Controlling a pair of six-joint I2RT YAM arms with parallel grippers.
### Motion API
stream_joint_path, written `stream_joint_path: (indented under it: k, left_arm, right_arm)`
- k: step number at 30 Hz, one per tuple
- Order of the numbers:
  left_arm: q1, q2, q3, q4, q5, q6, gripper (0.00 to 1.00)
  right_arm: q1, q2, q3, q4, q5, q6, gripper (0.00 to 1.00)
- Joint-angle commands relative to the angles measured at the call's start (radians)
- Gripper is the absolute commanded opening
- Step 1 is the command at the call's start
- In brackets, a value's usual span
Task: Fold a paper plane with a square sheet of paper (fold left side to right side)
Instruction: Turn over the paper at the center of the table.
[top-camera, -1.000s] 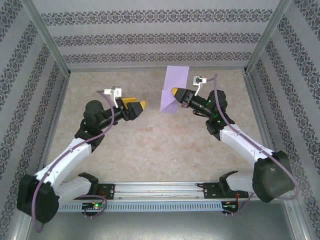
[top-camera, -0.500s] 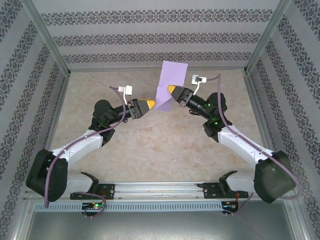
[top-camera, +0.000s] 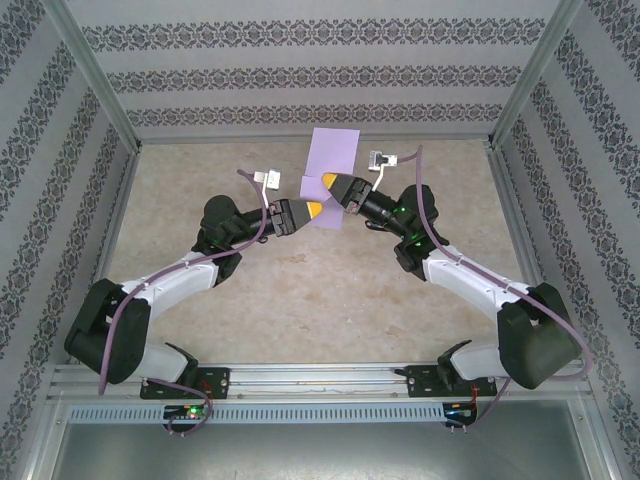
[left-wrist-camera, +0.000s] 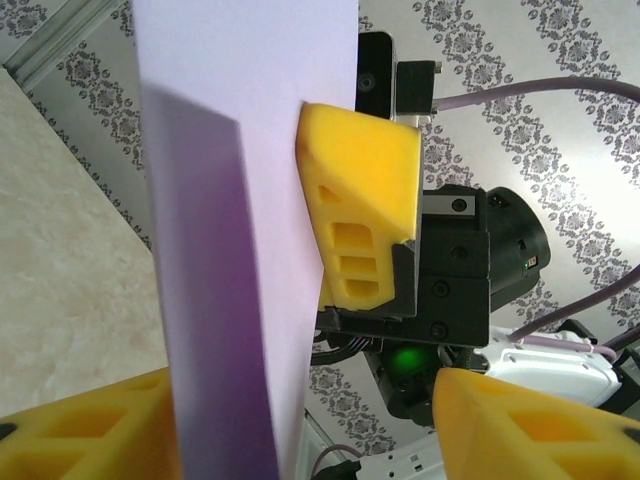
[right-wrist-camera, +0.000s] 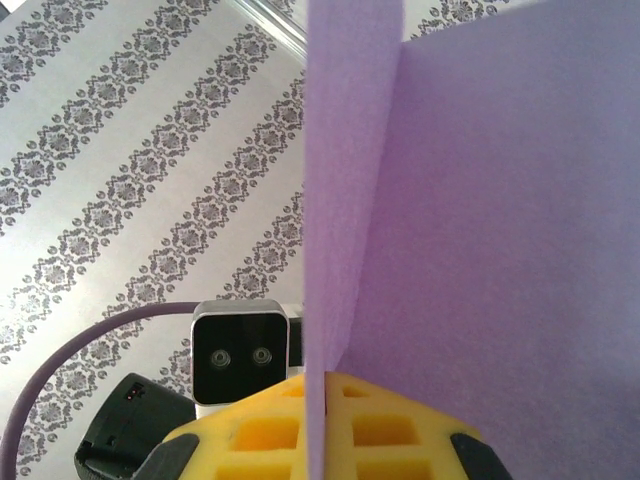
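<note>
The paper hangs from my right gripper, between my left gripper's open fingers (left-wrist-camera: 228, 410), so next my left gripper takes it (top-camera: 328, 217) before my right gripper opens and backs off.
The square sheet of paper (top-camera: 331, 152), lilac and folded along a lengthwise crease, hangs upright in the air over the far middle of the table. My right gripper (top-camera: 328, 183) is shut on its lower part; in the right wrist view the paper (right-wrist-camera: 480, 200) runs up out of the closed yellow fingers (right-wrist-camera: 260, 435). My left gripper (top-camera: 315, 208) has come in from the left, just below the right one. In the left wrist view the paper (left-wrist-camera: 240, 150) stands between my left gripper's (left-wrist-camera: 300, 425) open jaws, close to the left finger and well apart from the right one.
The beige tabletop (top-camera: 300, 290) lies below both arms. Patterned walls (top-camera: 320, 75) with metal posts close the back and both sides. The left arm's white wrist camera (right-wrist-camera: 240, 350) sits right behind the paper, near the right gripper's finger (left-wrist-camera: 360, 200).
My left gripper has swung right and forward up to the paper, its jaws narrowing around it. The right gripper has carried the paper a little left.
</note>
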Motion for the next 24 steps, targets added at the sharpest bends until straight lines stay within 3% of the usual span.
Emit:
stream_joint_path:
  k: [1,13,24]
  left_arm:
    - [-0.008,0.004,0.028,0.062,0.014,0.004,0.58]
    - [-0.008,-0.007,0.024,0.004,-0.005,0.043,0.35]
    - [-0.005,-0.015,0.010,-0.051,-0.025,0.082,0.16]
  right_arm:
    - [0.013,0.006,0.024,0.063,0.021,0.009,0.00]
    - [0.012,-0.002,0.012,0.062,0.012,-0.001,0.00]
    - [0.001,-0.032,-0.015,0.059,0.011,-0.019,0.11]
